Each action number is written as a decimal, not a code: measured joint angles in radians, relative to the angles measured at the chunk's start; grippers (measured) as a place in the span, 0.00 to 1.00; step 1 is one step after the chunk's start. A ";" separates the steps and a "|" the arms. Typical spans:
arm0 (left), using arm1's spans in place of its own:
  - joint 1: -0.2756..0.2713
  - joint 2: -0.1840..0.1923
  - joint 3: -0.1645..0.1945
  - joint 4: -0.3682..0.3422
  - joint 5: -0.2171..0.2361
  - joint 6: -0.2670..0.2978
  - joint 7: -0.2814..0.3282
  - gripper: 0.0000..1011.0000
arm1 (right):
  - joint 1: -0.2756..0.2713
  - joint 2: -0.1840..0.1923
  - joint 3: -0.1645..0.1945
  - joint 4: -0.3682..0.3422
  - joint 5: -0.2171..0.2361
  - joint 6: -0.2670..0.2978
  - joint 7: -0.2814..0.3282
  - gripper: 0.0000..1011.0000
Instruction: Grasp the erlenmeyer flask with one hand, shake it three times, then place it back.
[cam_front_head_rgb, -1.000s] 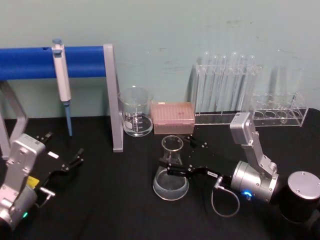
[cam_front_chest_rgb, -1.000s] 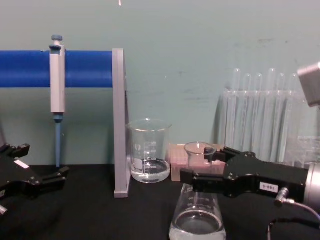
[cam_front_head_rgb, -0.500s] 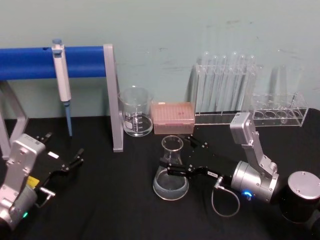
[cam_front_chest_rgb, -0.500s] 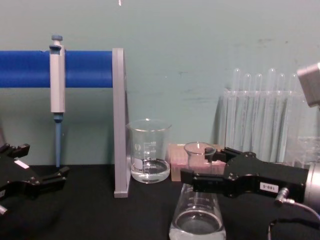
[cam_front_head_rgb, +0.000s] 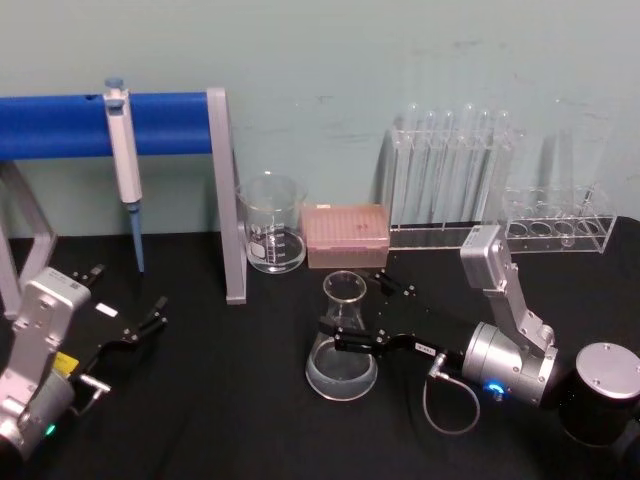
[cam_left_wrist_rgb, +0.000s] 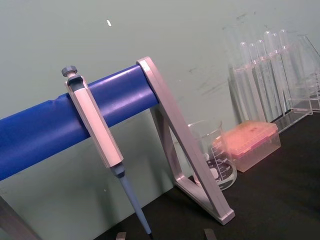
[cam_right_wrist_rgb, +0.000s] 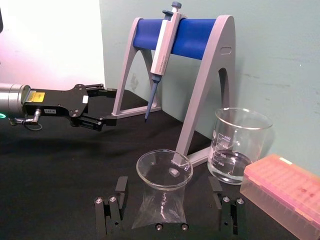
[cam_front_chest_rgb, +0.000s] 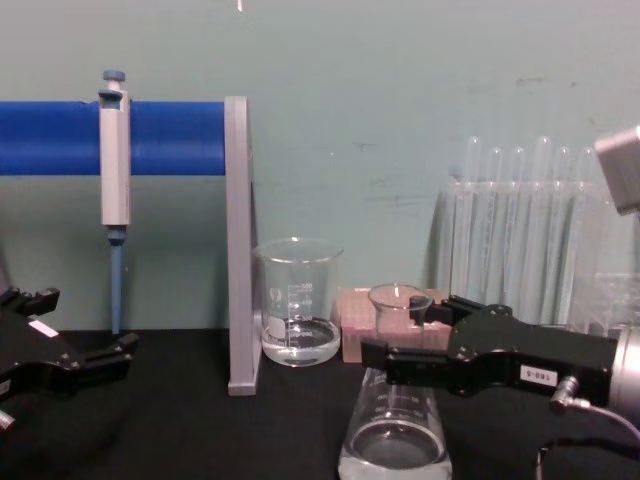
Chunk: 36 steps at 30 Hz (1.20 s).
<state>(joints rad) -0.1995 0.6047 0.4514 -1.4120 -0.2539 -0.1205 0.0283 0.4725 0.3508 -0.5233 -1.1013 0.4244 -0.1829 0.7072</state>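
The clear liquid (cam_front_chest_rgb: 397, 444) lies low in the flask's wide bottom (cam_front_chest_rgb: 396, 462), so the liquid will stay well below the flask's neck when the robot shakes the flask.
The erlenmeyer flask (cam_front_head_rgb: 341, 362) stands upright on the black table, holding a little clear liquid. My right gripper (cam_front_head_rgb: 358, 315) is open, one finger on each side of the flask's neck and a small gap to the glass. The right wrist view shows the flask (cam_right_wrist_rgb: 164, 197) between the spread fingers (cam_right_wrist_rgb: 120, 186). In the chest view the flask (cam_front_chest_rgb: 395, 440) sits low at centre with the right gripper (cam_front_chest_rgb: 398, 330) level with its neck. My left gripper (cam_front_head_rgb: 130, 318) rests open at the table's left, apart from the flask.
A glass beaker (cam_front_head_rgb: 271, 238) and a pink tip box (cam_front_head_rgb: 345, 235) stand just behind the flask. Farther right are test tube racks (cam_front_head_rgb: 455, 185). A blue and grey stand (cam_front_head_rgb: 222, 190) holding a pipette (cam_front_head_rgb: 124, 160) fills the back left.
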 joint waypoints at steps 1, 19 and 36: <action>0.000 0.000 0.000 0.000 0.000 0.000 0.000 0.99 | 0.000 0.000 0.000 0.000 0.000 0.000 0.000 0.99; 0.000 0.000 0.000 0.000 0.000 0.000 0.000 0.99 | 0.000 0.000 0.000 0.000 0.001 0.000 0.001 0.64; 0.000 0.000 0.000 0.000 0.000 0.000 0.000 0.99 | 0.000 0.000 0.000 0.000 0.001 0.000 0.001 0.45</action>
<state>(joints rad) -0.1995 0.6047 0.4514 -1.4120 -0.2539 -0.1206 0.0283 0.4725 0.3508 -0.5233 -1.1013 0.4252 -0.1829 0.7085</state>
